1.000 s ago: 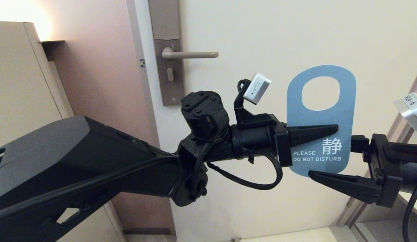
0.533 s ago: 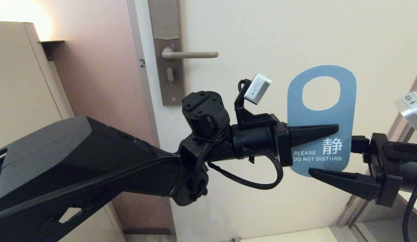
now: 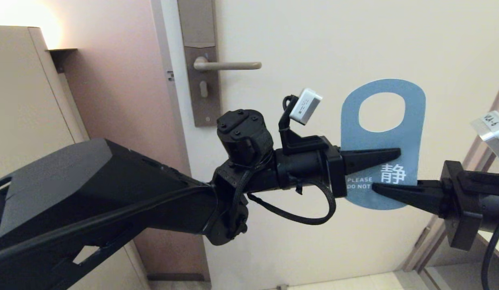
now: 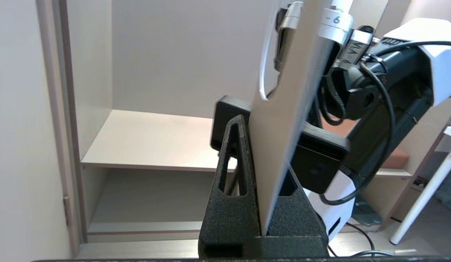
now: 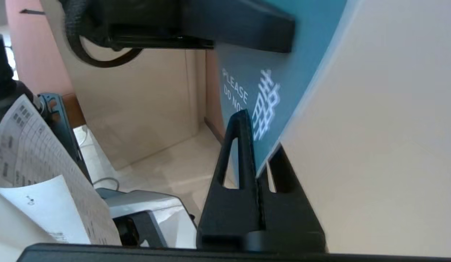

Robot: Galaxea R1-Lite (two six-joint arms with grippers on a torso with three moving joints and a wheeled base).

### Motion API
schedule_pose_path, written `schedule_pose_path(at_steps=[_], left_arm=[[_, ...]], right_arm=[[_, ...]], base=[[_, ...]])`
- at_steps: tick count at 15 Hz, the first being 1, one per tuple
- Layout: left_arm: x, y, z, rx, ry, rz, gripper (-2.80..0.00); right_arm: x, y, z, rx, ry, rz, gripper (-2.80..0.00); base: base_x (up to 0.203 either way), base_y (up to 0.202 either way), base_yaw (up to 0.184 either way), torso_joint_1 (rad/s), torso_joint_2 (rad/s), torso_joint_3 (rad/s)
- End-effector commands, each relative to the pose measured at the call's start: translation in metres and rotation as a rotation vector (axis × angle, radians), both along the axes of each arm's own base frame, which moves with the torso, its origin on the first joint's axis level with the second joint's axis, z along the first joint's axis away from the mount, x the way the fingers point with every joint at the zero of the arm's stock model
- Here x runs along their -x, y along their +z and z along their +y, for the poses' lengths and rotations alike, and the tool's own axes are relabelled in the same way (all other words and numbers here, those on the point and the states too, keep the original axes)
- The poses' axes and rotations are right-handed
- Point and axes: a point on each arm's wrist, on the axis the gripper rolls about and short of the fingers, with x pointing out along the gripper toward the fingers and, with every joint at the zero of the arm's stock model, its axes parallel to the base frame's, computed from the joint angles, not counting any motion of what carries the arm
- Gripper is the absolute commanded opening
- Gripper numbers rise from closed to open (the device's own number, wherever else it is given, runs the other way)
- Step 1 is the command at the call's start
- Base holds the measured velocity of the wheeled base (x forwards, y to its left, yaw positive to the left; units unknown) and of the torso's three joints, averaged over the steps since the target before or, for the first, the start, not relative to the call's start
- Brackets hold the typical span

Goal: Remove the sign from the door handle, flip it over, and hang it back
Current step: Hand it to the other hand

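Observation:
The sign (image 3: 378, 140) sits clamped in both grippers, and my left arm blocks its way to the door handle, so my left gripper should first open and back clear.
The sign (image 3: 413, 133) is off the door handle (image 3: 229, 65) and is held upright in the air, right of and below the handle, blue face with white text toward me. My left gripper (image 3: 396, 154) is shut on the sign's middle from the left. My right gripper (image 3: 376, 188) is shut on its lower part from the right, over the text. The left wrist view shows the sign (image 4: 283, 127) edge-on between the left gripper's (image 4: 262, 153) fingers. In the right wrist view the right gripper (image 5: 260, 145) pinches the blue face (image 5: 272, 80). The handle is bare.
The cream door (image 3: 334, 36) stands behind the sign, with the tall grey-brown backplate (image 3: 201, 92) at its left edge. A beige cabinet (image 3: 24, 100) stands at the left. A door frame (image 3: 489, 129) runs down the right. Open shelves (image 4: 156, 138) show in the left wrist view.
My right gripper was open around the sign's lower end and has shut on it. The sign and my left gripper have shifted slightly left.

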Motion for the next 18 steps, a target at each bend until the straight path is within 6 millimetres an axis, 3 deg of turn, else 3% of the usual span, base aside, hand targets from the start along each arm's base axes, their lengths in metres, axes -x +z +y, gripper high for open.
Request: schedule_pose_path(at_steps=[1,9,10,18], left_arm=[[0.0008,0.0001,-0.0002,0.002,-0.007,-0.001,-2.80],[0.0005,-0.0013,-0.0007,0.000,-0.006,-0.005,-2.80],[0.0005,-0.0017,-0.0006,0.000,-0.003,-0.015,0.00],[0.0022,-0.0030,0.0003,-0.005,-0.005,-0.021,0.00]], right_arm=[[-0.0003,0.0001,0.0001,0.000,0.002,-0.003,-2.80],[0.0000,-0.0001,-0.0002,0.001,0.000,-0.003,-2.80],[0.0007,-0.0003,-0.0001,0.001,0.001,-0.003,-2.80],[0.0021,-0.0019,-0.0006,0.001,0.002,0.001,-2.80]], base=[[0.000,0.000,0.000,0.000,0.00,0.000],[0.000,0.000,0.000,0.000,0.00,0.000],[0.000,0.000,0.000,0.000,0.00,0.000],[0.000,0.000,0.000,0.000,0.00,0.000]])
